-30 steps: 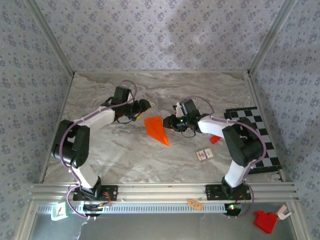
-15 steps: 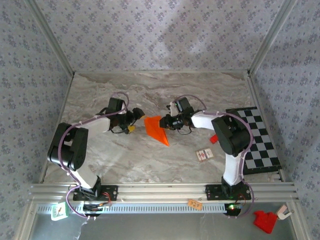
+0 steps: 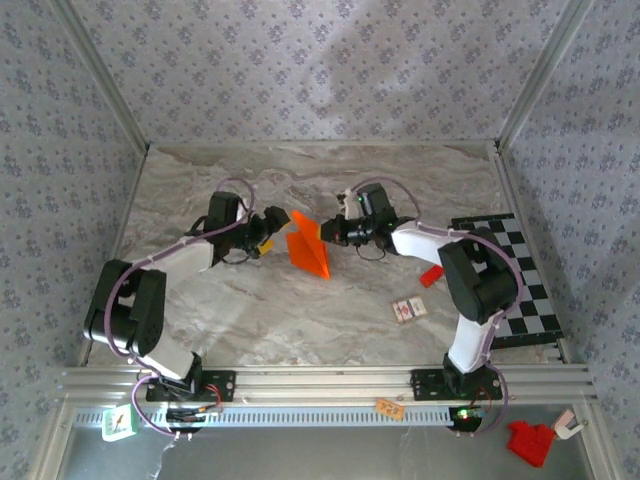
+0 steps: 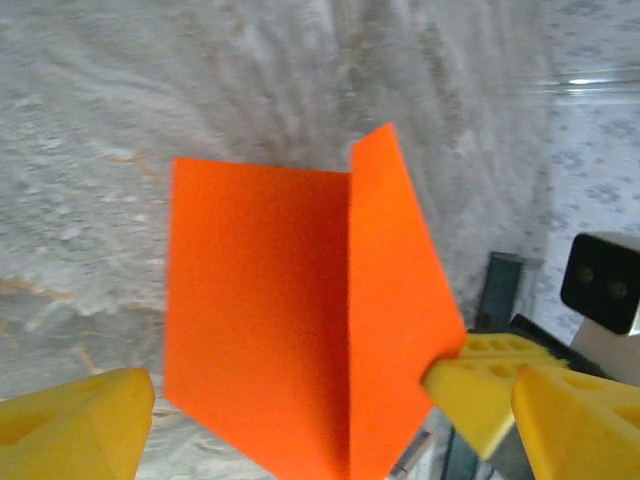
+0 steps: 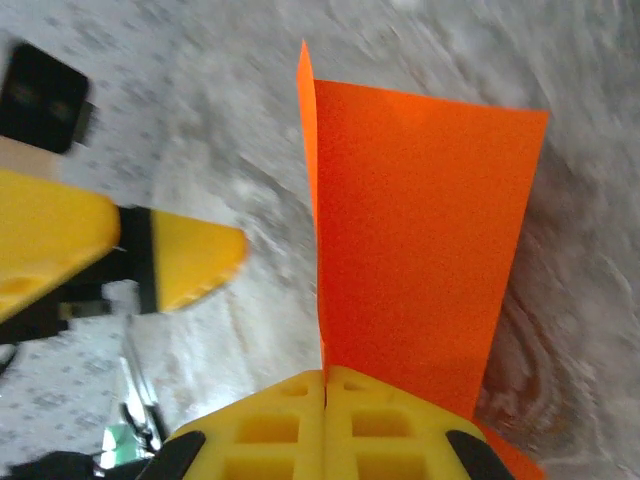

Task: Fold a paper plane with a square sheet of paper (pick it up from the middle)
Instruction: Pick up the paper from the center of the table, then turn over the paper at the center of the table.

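Observation:
My right gripper is holding the paper (image 4: 265, 310) up by a pinched fold, so next my left gripper grips the upright flap (image 4: 395, 270) and takes over the paper before laying it flat.
The square sheet of paper (image 3: 307, 246) is bright orange and folded into a pointed shape with a centre crease, mid-table. It stands partly raised, one flap upright (image 4: 395, 300) and one slanting down (image 4: 255, 300). My right gripper (image 5: 325, 385) is shut on the paper's (image 5: 415, 230) right edge, seen in the top view at the right gripper (image 3: 326, 232). My left gripper (image 3: 271, 228) is open just left of the paper. Its yellow fingers (image 4: 75, 425) stand wide on either side of the sheet without touching it. The right gripper's pinching fingertips (image 4: 480, 385) show in the left wrist view.
A black-and-white checkered board (image 3: 512, 275) lies at the right edge of the marble table (image 3: 300, 320). A small red block (image 3: 431, 277) and small printed cards (image 3: 409, 309) sit between it and the paper. Patterned walls close in three sides.
The right gripper moved left, shut on the paper's edge and tipped it up. The left gripper opened wide and shifted down-left beside the sheet.

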You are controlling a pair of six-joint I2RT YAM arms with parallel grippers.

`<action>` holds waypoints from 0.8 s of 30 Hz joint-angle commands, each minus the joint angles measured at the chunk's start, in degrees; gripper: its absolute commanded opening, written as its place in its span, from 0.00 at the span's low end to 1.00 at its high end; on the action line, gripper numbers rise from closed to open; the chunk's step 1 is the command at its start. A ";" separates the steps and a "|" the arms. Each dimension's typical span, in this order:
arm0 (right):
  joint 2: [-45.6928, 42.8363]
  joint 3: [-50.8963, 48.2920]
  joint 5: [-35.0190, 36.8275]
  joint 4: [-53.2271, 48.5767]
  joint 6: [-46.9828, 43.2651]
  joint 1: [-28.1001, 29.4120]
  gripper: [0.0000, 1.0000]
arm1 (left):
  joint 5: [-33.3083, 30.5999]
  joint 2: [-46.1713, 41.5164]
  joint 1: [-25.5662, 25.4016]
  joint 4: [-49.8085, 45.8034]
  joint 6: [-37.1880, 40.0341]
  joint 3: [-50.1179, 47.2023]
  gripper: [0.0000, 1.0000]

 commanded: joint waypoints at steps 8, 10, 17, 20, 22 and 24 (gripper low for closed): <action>-5.55 -2.39 -6.63 21.38 18.66 -1.71 0.04 | 10.66 -4.67 -1.96 22.38 -2.84 -1.93 0.93; -5.94 -2.49 -6.83 23.39 20.93 -1.76 0.04 | 11.62 -4.57 -2.80 25.71 -3.95 -1.84 0.91; -5.98 -2.74 -7.88 29.81 26.72 -1.87 0.05 | 13.54 -4.40 -4.89 30.30 -3.47 -0.23 0.78; -5.87 -2.91 -8.30 32.21 28.76 -1.99 0.06 | 14.20 -3.86 -5.53 30.85 -3.39 0.22 0.70; -5.80 -3.09 -8.41 32.97 29.43 -2.04 0.06 | 14.64 -3.58 -5.75 32.57 -3.84 -0.03 0.66; -5.95 -3.42 -8.37 33.94 30.05 -2.16 0.06 | 14.80 -3.50 -5.75 34.07 -4.33 -0.36 0.62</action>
